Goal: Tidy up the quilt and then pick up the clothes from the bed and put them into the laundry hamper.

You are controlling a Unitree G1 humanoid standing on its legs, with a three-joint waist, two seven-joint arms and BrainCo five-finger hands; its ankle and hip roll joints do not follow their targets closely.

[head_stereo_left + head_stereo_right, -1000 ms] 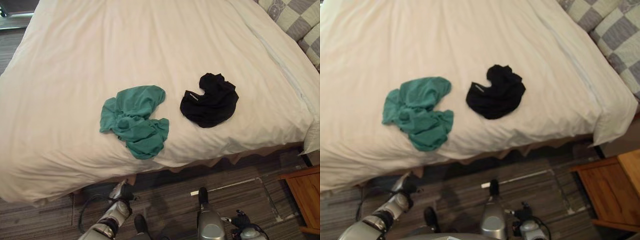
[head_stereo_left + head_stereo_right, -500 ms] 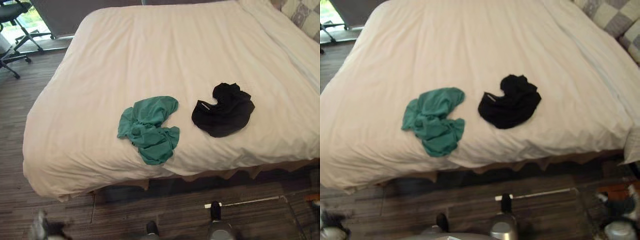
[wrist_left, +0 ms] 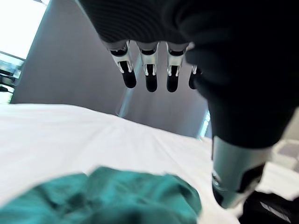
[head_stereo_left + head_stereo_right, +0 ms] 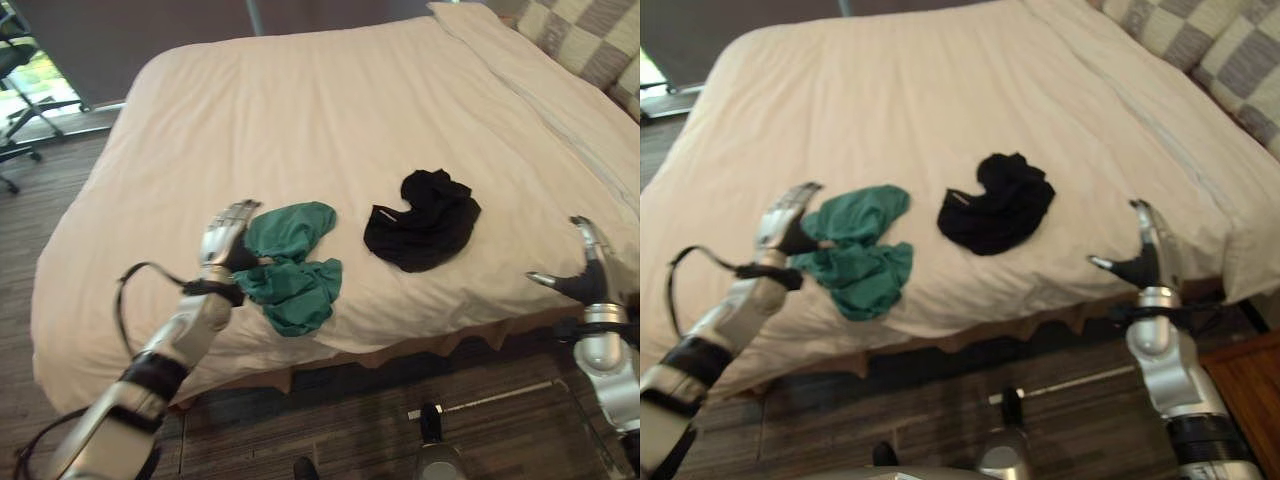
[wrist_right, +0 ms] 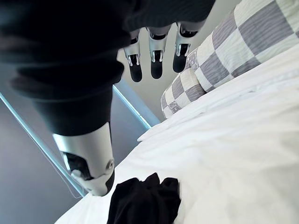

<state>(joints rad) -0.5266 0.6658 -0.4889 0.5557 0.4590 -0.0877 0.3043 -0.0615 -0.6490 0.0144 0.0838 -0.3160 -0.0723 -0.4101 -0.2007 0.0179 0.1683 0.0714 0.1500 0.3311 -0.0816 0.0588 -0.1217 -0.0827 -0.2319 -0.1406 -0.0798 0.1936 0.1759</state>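
The black garment point(image 4: 424, 236) has soft folds point(image 4: 434, 187) bunched at its far end, so I expect it to rise whole and sag around my right gripper when I carry it.
A crumpled green garment point(image 4: 291, 262) lies near the front edge of the white quilt point(image 4: 330, 120), which is spread flat over the bed. A black garment point(image 4: 422, 218) lies to its right. My left hand point(image 4: 226, 239) hovers open at the green garment's left edge, its fingers point(image 3: 147, 74) pointing forward over the quilt beside the cloth point(image 3: 107, 198). My right hand point(image 4: 587, 268) is raised open at the bed's front right edge, well to the right of the black garment point(image 5: 145, 201). Neither hand holds anything.
Checked pillows point(image 4: 1200, 45) rest at the head of the bed on the far right. An office chair point(image 4: 18, 95) stands on the wooden floor point(image 4: 30, 210) at the far left. A wooden nightstand point(image 4: 1255, 390) shows at the lower right.
Both arms have risen from near the floor to bed height: the left hand now reaches the green garment, the right hand the bed's right edge. The camera has shifted.
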